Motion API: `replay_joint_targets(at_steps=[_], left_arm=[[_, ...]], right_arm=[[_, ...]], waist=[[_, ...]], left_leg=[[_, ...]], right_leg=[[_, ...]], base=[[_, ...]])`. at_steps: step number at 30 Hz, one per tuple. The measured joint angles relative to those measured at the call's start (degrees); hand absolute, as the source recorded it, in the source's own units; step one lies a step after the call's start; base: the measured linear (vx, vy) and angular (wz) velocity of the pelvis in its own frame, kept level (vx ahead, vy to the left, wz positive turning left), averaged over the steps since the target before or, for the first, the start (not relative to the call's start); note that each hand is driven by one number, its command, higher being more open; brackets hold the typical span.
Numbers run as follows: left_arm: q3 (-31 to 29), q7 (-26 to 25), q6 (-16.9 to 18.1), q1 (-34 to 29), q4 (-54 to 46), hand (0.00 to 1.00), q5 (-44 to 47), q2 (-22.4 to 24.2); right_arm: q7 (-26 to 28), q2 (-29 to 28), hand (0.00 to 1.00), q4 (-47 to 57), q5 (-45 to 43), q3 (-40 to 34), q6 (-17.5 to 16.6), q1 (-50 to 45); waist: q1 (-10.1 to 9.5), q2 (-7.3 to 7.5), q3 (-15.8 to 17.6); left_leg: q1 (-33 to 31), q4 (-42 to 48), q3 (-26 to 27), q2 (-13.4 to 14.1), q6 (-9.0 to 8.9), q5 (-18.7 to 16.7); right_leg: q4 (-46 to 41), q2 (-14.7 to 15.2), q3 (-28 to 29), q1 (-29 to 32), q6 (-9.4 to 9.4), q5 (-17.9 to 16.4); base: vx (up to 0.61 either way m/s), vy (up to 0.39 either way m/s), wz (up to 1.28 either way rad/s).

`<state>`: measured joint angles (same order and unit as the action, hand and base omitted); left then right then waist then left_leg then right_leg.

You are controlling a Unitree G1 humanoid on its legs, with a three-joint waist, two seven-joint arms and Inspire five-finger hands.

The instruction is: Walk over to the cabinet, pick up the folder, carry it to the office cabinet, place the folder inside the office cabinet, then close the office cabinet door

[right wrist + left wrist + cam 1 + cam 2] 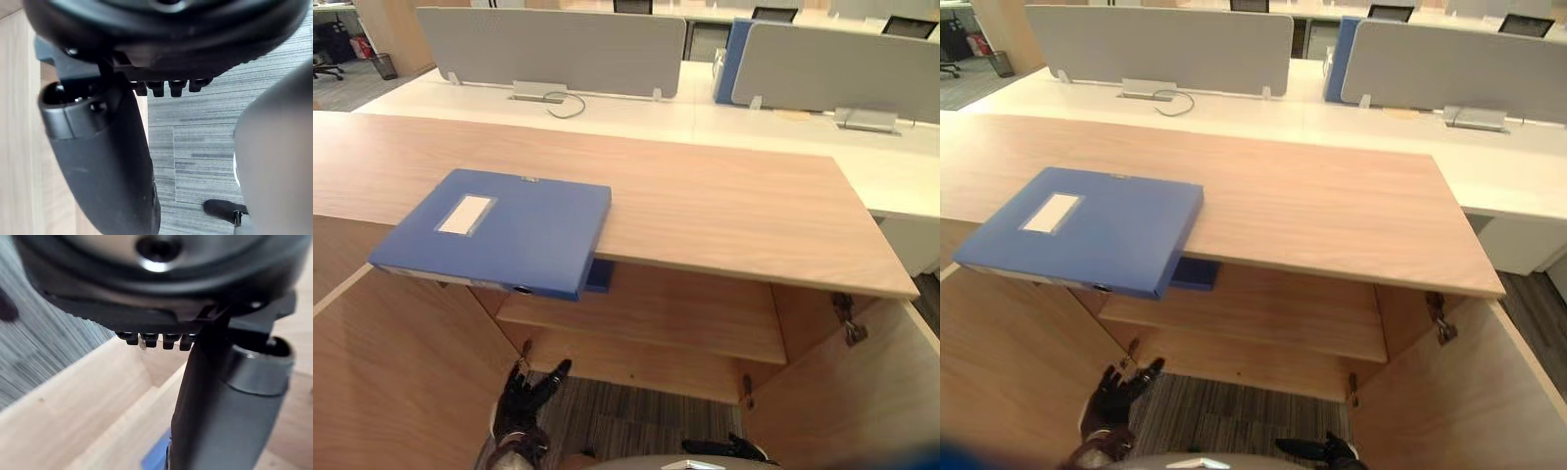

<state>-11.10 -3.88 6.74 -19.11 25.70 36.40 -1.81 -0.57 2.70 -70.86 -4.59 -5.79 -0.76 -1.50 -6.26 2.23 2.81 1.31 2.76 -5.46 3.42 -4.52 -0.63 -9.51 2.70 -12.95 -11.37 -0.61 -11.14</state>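
The overhanging near corner (563,284) stays level beyond the top of the cabinet. The blue folder (514,230) will keep stiff when I carry it by one edge.
A blue folder (499,230) with a white label lies flat on the wooden cabinet top (734,211), its near corner hanging over the front edge. Below it the cabinet stands with both doors swung out, and a shelf (666,313) shows inside. A second blue item (599,275) rests on that shelf under the folder's overhang. My left hand (524,392) hangs low in front of the cabinet, well under the folder, fingers straight and holding nothing. Low at the right, my right hand (729,447) is open and empty too.
The left door (401,372) and right door (862,392) flank the opening on either side. Behind the cabinet are white desks with grey divider screens (548,49) and an upright blue binder (734,59). Striped grey carpet (636,421) lies below.
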Motion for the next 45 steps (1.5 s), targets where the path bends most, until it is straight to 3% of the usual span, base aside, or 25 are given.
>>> replay_joint_targets(at_steps=[6, 11, 14, 25, 30, 34, 39, 42, 45], left_arm=[[-0.5, 0.36, 0.0, -3.39, -8.57, 1.0, 2.62, -0.27], [-0.15, 2.22, -2.25, -6.65, -14.75, 1.0, -7.7, -0.29], [0.06, 4.02, -3.54, -7.5, -17.54, 1.0, -12.73, -0.33], [-4.06, 8.64, -8.13, -8.02, -28.17, 1.0, -39.71, -0.9], [-12.14, 0.36, -7.99, -8.65, -42.85, 1.0, -50.83, 0.64], [-15.33, -8.37, -6.4, -8.59, -49.85, 1.0, -55.49, 2.92], [-15.82, -14.44, -4.63, -6.75, -55.48, 1.0, -59.9, 2.78], [-14.67, -16.1, -2.89, -6.28, -58.28, 1.0, -62.72, 0.4], [-11.59, -16.82, -1.01, -6.16, -58.99, 1.0, -66.73, -6.15]], right_arm=[[0.82, 0.56, 1.0, -0.86, 0.19, -0.04, 0.65, 0.09], [0.95, 2.22, 1.0, -0.95, 0.67, 0.28, 0.83, 0.37], [1.23, 2.68, 1.0, -0.94, 2.36, 0.31, 1.53, 0.53], [3.43, 2.07, 1.0, 0.09, 4.63, 0.27, 2.03, 0.44], [4.32, 0.65, 1.0, -1.39, 5.0, 0.25, 2.0, 0.33], [4.17, 0.32, 1.0, -1.49, 4.73, 0.19, 1.83, 0.07], [3.52, -0.37, 1.0, -1.44, 4.54, 0.25, 1.17, 0.15], [3.2, -1.05, 1.0, -1.49, 4.53, 0.48, 0.35, 0.65], [3.03, -1.17, 1.0, -1.48, 4.54, 1.0, -0.12, 0.81]], waist=[[-1.26, -0.91, -0.34], [-2.13, -3.35, 0.02], [-2.73, -4.09, -0.03], [-4.2, -3.87, 1.01], [-6.07, -1.11, 0.72], [-6.85, -0.71, 0.48], [-7.98, -0.77, 0.43], [-8.02, -0.92, 0.44], [-8.02, -0.99, 0.38]], left_leg=[[0.96, -0.67, -0.2, -0.85, 0.38, 0.25], [1.44, -3.27, -1.74, -1.12, 0.96, 2.0], [1.04, -5.08, -2.68, -1.45, 0.99, 3.71], [-2.31, -8.05, -8.73, -3.94, 1.29, 8.95], [-5.29, -7.75, -12.77, -4.79, 0.9, 10.73], [-6.33, -7.74, -14.67, -5.26, 0.89, 11.01], [-6.23, -7.73, -15.72, -5.39, 0.79, 10.99], [-6.26, -7.73, -15.69, -5.15, 0.63, 10.94], [-6.25, -7.73, -15.45, -4.75, 0.4, 10.82]], right_leg=[[-0.47, 0.74, -0.14, -0.79, -0.47, 0.31], [1.18, 0.59, -1.42, -1.44, -0.5, 0.32], [1.56, 0.59, -2.53, -0.86, -0.52, 0.31], [4.76, 1.71, -8.03, -0.56, -2.86, -1.21], [5.5, 0.97, -12.04, 0.22, -2.67, -0.62], [6.41, 0.83, -13.91, -0.02, -2.78, -0.4], [7.15, 0.5, -15.04, -0.82, -2.76, -0.4], [7.42, 0.13, -14.96, -0.85, -2.56, -0.33], [7.77, -0.2, -14.54, -0.83, -2.31, -0.19]], base=[[0.06, 0.025, 0.07], [-0.03, -0.049, 0.15], [-0.08, -0.03, 0.16], [-0.12, 0.01, 0.3], [0.0, 0.006, 0.4], [0.05, -0.023, 0.29], [0.03, -0.044, 0.12], [0.03, -0.054, -0.01], [0.03, -0.054, -0.06]])
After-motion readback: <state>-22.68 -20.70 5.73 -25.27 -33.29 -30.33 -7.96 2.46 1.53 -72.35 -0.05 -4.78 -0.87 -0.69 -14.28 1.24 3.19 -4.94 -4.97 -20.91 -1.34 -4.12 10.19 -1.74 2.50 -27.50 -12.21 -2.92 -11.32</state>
